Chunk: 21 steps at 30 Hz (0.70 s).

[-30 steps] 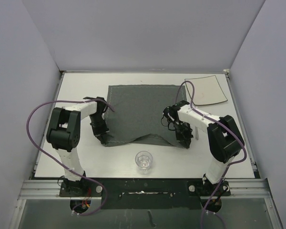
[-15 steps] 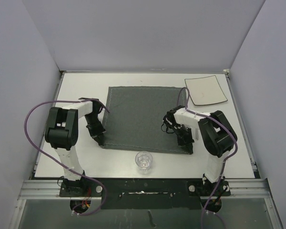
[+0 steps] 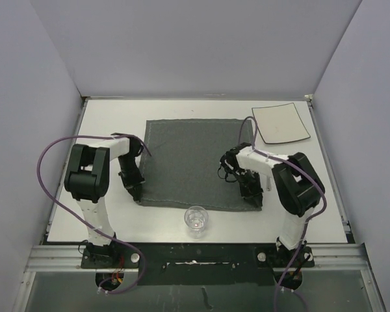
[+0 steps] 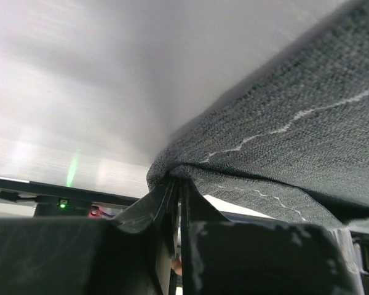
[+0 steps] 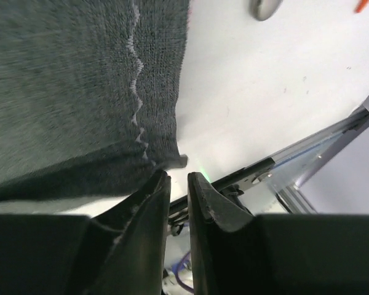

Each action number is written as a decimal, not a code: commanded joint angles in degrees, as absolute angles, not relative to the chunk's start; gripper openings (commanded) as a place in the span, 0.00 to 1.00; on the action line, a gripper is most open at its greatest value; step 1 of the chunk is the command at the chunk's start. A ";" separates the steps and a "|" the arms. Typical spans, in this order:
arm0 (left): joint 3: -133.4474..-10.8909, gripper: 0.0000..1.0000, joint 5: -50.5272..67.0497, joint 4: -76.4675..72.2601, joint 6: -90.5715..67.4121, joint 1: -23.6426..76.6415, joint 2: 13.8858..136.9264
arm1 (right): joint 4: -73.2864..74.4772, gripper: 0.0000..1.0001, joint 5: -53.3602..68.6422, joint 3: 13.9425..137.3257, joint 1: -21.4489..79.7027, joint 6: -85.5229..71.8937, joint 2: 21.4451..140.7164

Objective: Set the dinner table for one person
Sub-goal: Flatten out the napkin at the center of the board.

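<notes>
The glass is crowded by the placemat's near edge (image 3: 174,205), so the robot's left gripper and right gripper should press its side edges farther back (image 3: 151,138) and slide the placemat away.
A dark grey stitched placemat (image 3: 195,156) lies flat in the middle of the white dinner table (image 3: 110,114). My left gripper (image 3: 135,192) sits at its near left corner. In the left wrist view that gripper (image 4: 178,179) is shut on a bunched fold of the placemat (image 4: 283,123). My right gripper (image 3: 255,197) is at the near right corner. In the right wrist view its jaws (image 5: 178,177) stand a narrow gap apart with nothing between them, and the placemat's corner (image 5: 179,161) lies just beyond the tips.
A clear drinking glass (image 3: 196,219) stands near the front edge, just in front of the placemat. A square white plate (image 3: 283,123) lies at the far right. A thin utensil (image 3: 268,183) lies right of my right gripper. The metal table edge (image 5: 307,157) runs close by.
The placemat's near edge, lifted and rumpled a second ago, now lies flat and closer to the front. The right jaws have parted and released the corner; the left still pinches its corner.
</notes>
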<state>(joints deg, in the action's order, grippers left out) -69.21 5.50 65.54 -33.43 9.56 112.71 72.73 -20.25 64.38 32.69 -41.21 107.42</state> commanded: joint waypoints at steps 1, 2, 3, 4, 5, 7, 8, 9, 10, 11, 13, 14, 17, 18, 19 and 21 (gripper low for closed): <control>-70.86 0.06 -6.00 64.00 -34.04 11.07 108.53 | 76.47 0.24 -23.75 71.74 33.32 -42.41 98.38; -71.25 0.07 -6.35 64.44 -34.43 11.07 106.81 | 77.10 0.26 -24.18 73.25 33.34 -42.51 97.15; -71.84 0.07 -6.62 64.91 -34.84 11.07 104.87 | 77.64 0.29 -24.70 74.69 33.37 -42.69 96.09; -72.40 0.08 -6.52 65.35 -35.08 11.07 103.01 | 78.12 0.30 -25.43 76.16 33.34 -42.80 95.20; -73.21 0.09 -6.12 65.57 -35.15 11.07 100.81 | 78.10 0.32 -26.07 77.28 33.33 -42.80 94.31; -74.87 0.16 -5.29 65.82 -35.37 11.20 96.73 | 77.14 0.34 -27.24 79.02 33.10 -42.35 93.20; -75.83 0.21 -4.84 65.83 -35.36 11.29 94.85 | 76.18 0.35 -27.66 79.88 32.77 -42.07 93.06; -76.78 0.30 -4.43 65.60 -35.23 11.40 93.31 | 75.03 0.35 -27.57 80.36 32.33 -41.32 93.14; -77.60 0.36 -3.86 64.80 -34.74 11.46 91.82 | 73.54 0.35 -26.98 80.68 31.89 -40.27 93.70; -78.79 0.46 -3.10 64.02 -34.33 11.55 90.78 | 72.30 0.34 -26.23 81.01 31.39 -39.08 94.59; -80.53 0.56 -2.08 63.54 -33.75 11.85 89.88 | 71.09 0.28 -25.00 82.44 30.24 -37.51 97.86; -81.08 0.56 -1.69 63.02 -33.28 12.05 89.87 | 70.70 0.24 -24.60 83.44 29.86 -36.70 99.87; -81.93 0.49 -1.34 61.50 -31.76 12.15 92.79 | 69.15 0.13 -23.54 87.19 29.00 -34.33 107.59; -82.76 0.35 -1.26 61.37 -31.44 12.13 94.91 | 68.72 0.06 -23.33 88.79 28.88 -33.61 110.15; -83.87 0.18 -0.98 61.34 -31.39 12.12 98.43 | 68.41 0.00 -23.08 90.71 28.71 -32.82 112.46; -87.21 0.00 0.43 62.00 -31.67 12.30 104.04 | 68.75 0.00 -23.15 94.96 28.20 -31.88 116.99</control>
<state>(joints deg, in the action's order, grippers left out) -82.70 -1.65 63.42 -32.42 11.94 94.39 70.67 -23.29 88.14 28.82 -35.07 111.44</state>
